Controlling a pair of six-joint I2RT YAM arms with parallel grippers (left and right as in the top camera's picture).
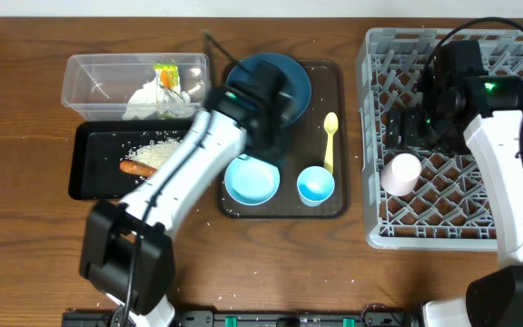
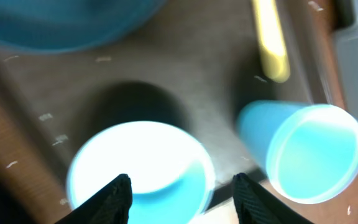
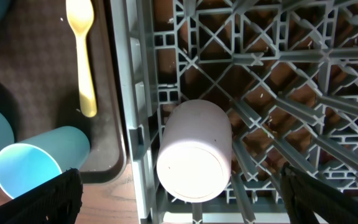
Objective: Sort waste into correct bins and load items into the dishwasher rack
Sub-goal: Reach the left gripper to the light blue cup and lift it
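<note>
The small light blue cup point(image 1: 316, 186) sits upright on the brown serving tray, so my left gripper should grab the cup's rim point(image 1: 300, 180) and hand my right gripper its base.
The dark blue plate point(image 1: 296, 77), light blue bowl point(image 1: 251, 180), small light blue cup point(image 1: 316, 184) and pale yellow spoon point(image 1: 330, 141) sit on the brown serving tray point(image 1: 336, 205). My left gripper point(image 2: 184, 199) is open and empty just above the bowl point(image 2: 142, 168), with the cup point(image 2: 309, 152) to its right. The pale pink cup point(image 1: 400, 173) stands upside down in the grey rack point(image 1: 516, 227). My right gripper point(image 3: 194, 202) is open wide above it point(image 3: 194, 149), apart from it.
The clear tub point(image 1: 89, 77) holds the white napkin point(image 1: 148, 98) and the wrapper point(image 1: 166, 77). The black tray point(image 1: 89, 168) holds rice grains point(image 1: 157, 150) and the carrot stick point(image 1: 137, 167). My left arm crosses above the black tray.
</note>
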